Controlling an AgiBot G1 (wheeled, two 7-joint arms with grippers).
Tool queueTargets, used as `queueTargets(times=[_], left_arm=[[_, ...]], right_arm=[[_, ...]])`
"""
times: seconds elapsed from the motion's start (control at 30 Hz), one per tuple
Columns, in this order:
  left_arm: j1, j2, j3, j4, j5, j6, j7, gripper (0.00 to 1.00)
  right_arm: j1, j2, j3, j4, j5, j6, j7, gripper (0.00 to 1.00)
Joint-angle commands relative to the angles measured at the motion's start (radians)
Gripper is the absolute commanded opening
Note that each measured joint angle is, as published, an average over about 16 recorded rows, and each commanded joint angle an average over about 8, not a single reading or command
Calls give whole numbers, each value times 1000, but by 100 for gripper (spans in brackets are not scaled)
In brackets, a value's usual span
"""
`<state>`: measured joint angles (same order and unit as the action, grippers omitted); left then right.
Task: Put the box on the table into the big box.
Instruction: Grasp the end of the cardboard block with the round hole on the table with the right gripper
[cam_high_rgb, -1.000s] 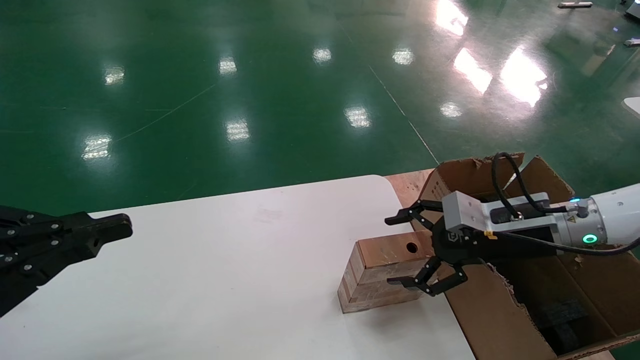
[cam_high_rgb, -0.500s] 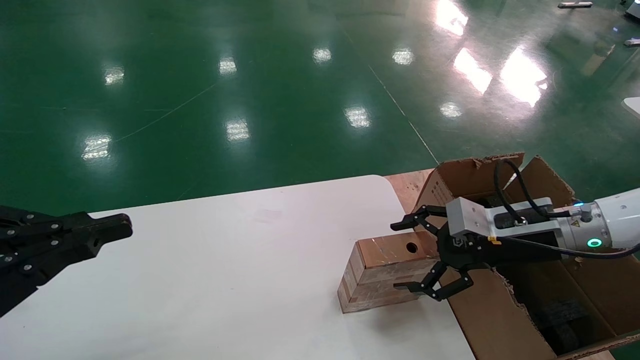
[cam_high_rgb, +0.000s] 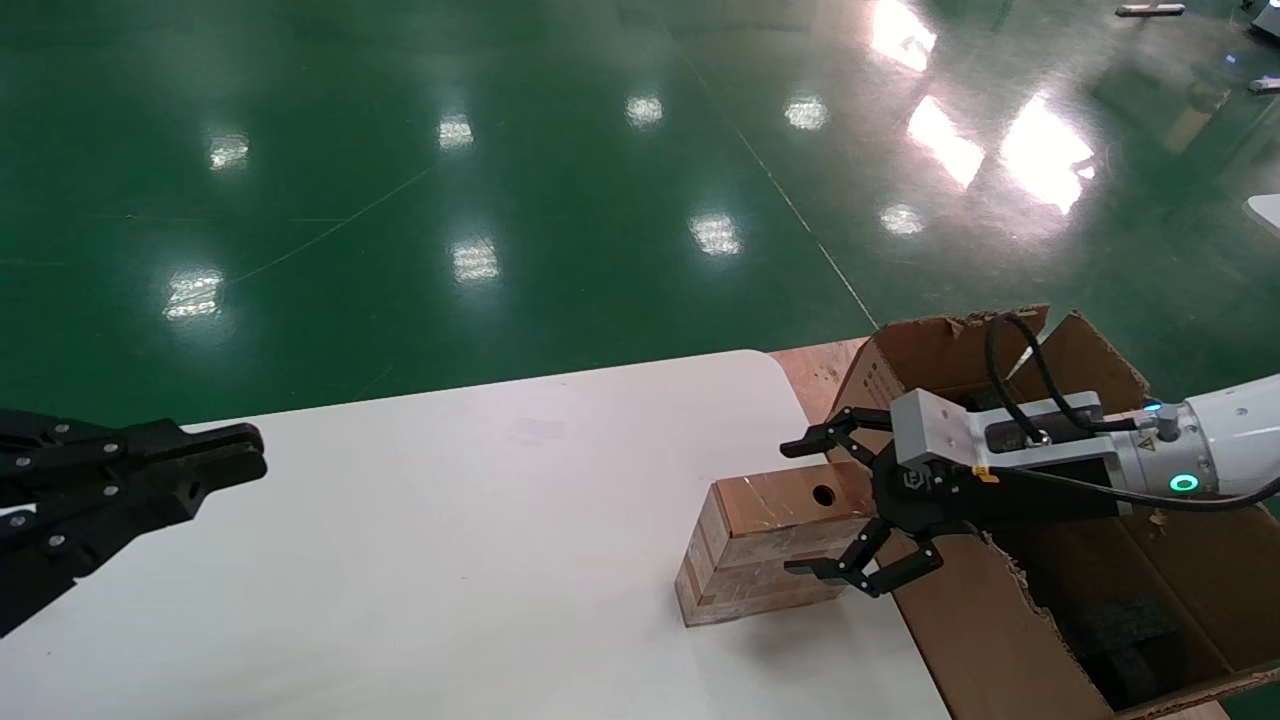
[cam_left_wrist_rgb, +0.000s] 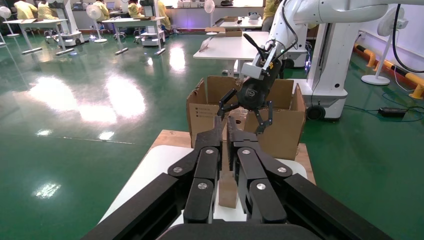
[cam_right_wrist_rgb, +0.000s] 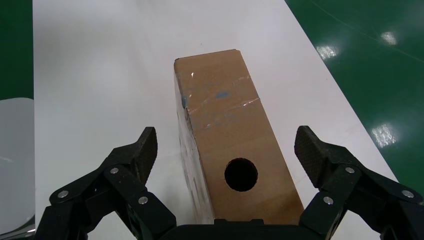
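Note:
The small brown box is a long way from my left gripper. My right gripper should therefore close on its holed end and lift the small box into the big box.
The small brown box stands on the white table near its right edge, its round hole facing up. My right gripper is open, with one finger on each side of the box's near end, neither touching it. In the right wrist view the box lies between the open fingers of the gripper. The big box stands open just right of the table, under my right wrist. My left gripper is shut and empty over the table's left side; it also shows in the left wrist view.
Black foam blocks lie inside the big box. A wooden board lies under the carton beside the table's rounded corner. Green floor surrounds the table. In the left wrist view the carton and a white robot base stand beyond the table.
My right gripper shifted slightly toward the carton and a little lower, staying open astride the small box. The box and my left arm have not moved.

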<state>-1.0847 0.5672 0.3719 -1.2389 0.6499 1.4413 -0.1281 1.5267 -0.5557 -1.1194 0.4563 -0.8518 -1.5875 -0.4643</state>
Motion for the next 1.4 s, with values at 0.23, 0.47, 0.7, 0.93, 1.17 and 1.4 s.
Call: queueTargets(times=[0.23, 0.47, 0.7, 0.93, 1.17, 1.4], left_arm=[[0, 0, 0, 0, 0, 0, 0, 100], [0, 0, 0, 0, 0, 0, 0, 100], [0, 0, 0, 0, 0, 0, 0, 100], [0, 0, 0, 0, 0, 0, 0, 100], [0, 0, 0, 0, 0, 0, 0, 100], [0, 0, 0, 0, 0, 0, 0, 100]], right_arm=[[0, 0, 0, -1, 2, 0, 0, 51], [0, 0, 2, 2, -2, 1, 0, 0], [-1, 0, 3, 3, -4, 1, 0, 0], [-1, 1, 4, 4, -5, 1, 0, 0], [-1, 1, 5, 4, -6, 1, 0, 0], [-1, 1, 5, 5, -6, 1, 1, 0]])
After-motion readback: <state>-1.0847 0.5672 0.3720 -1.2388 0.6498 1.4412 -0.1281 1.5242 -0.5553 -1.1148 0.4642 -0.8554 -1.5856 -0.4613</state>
